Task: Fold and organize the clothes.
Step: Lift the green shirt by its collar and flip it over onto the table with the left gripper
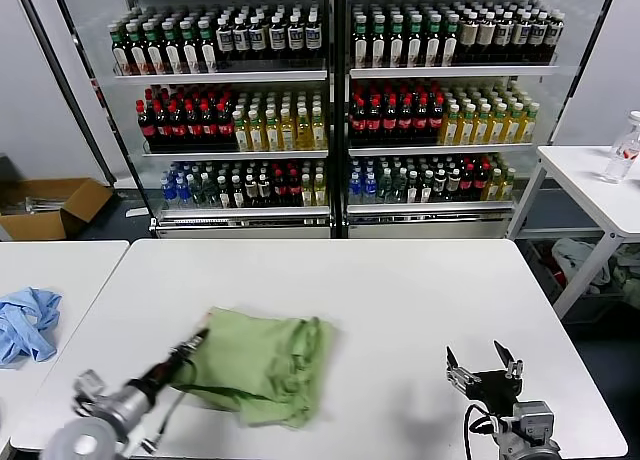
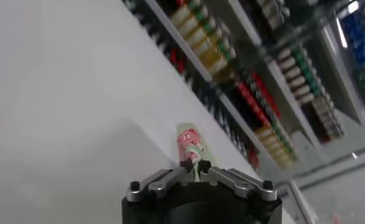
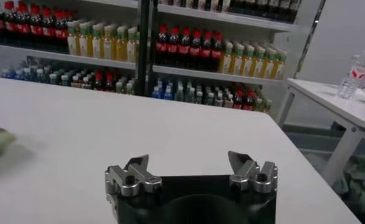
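The folded shirt has its plain side (image 1: 245, 345) facing up, so my left gripper should bring the printed end it holds across the bunched end (image 1: 308, 362) to get the print on top.
The clothes (image 1: 265, 365), a light green shirt, lie bunched in a rough fold on the white table (image 1: 400, 290), front left of centre. My left gripper (image 1: 196, 342) is at the shirt's left edge and is shut on a pinch of its cloth. In the left wrist view the two fingertips hold a strip of green fabric with red-and-white print (image 2: 191, 145) between them, at my left gripper (image 2: 194, 164). My right gripper (image 1: 484, 365) hovers open over the table's front right with nothing in it; the right wrist view shows its jaws (image 3: 188, 161) spread wide above bare tabletop.
A light blue garment (image 1: 27, 322) lies on a second table to the left. Fridge shelves of bottles (image 1: 330, 110) fill the back. A side table with a water bottle (image 1: 623, 148) stands at right. A cardboard box (image 1: 45, 208) sits on the floor at far left.
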You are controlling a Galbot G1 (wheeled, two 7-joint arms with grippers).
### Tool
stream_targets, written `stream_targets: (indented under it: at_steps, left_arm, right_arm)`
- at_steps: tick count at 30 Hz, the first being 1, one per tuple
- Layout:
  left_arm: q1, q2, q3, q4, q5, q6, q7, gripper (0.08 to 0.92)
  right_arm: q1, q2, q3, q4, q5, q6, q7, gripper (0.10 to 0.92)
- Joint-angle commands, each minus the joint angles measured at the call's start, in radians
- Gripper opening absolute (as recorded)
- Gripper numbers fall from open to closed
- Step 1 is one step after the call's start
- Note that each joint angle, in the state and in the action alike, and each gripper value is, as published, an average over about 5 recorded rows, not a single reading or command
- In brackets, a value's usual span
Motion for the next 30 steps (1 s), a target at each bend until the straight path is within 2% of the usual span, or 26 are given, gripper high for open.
stream_targets:
  at_steps: [1,4,7,11,14,18,21,30]
  left_arm:
    - [-0.047,0.23,-0.435,0.014,-0.087,0.027,-0.035,0.105]
    - [-0.046,0.251,-0.427,-0.064,-0.033,0.026,-0.053,0.105]
    - [-0.037,0.233,-0.328,-0.183,0.053,0.014,-0.077,0.105]
    - [-0.016,0.161,-0.104,-0.316,0.212,-0.01,-0.112,0.105]
    - [-0.063,0.069,0.141,-0.362,0.391,-0.025,-0.159,0.105]
    - [-0.123,-0.073,0.44,-0.35,0.601,-0.028,-0.199,0.105]
    - [-0.144,-0.152,0.581,-0.317,0.611,-0.03,-0.222,0.105]
    - [-0.201,-0.299,0.782,-0.201,0.482,-0.043,-0.269,0.105]
  right_arm:
    - [0.073,-0.037,-0.012,-0.071,0.055,0.013,-0.003,0.822]
    - [0.096,-0.039,-0.031,-0.079,0.061,0.012,-0.002,0.823]
    - [0.094,-0.021,-0.046,-0.058,0.039,0.004,0.002,0.823]
    - [0.042,0.016,-0.044,0.003,-0.019,-0.01,0.005,0.822]
    - [-0.003,0.015,-0.007,0.024,-0.031,0.0,-0.001,0.823]
    - [-0.042,0.001,0.051,0.037,-0.013,0.016,-0.006,0.823]
    - [-0.051,-0.002,0.075,0.044,-0.005,0.021,-0.008,0.822]
    - [-0.051,0.009,0.083,0.047,-0.01,0.025,-0.009,0.822]
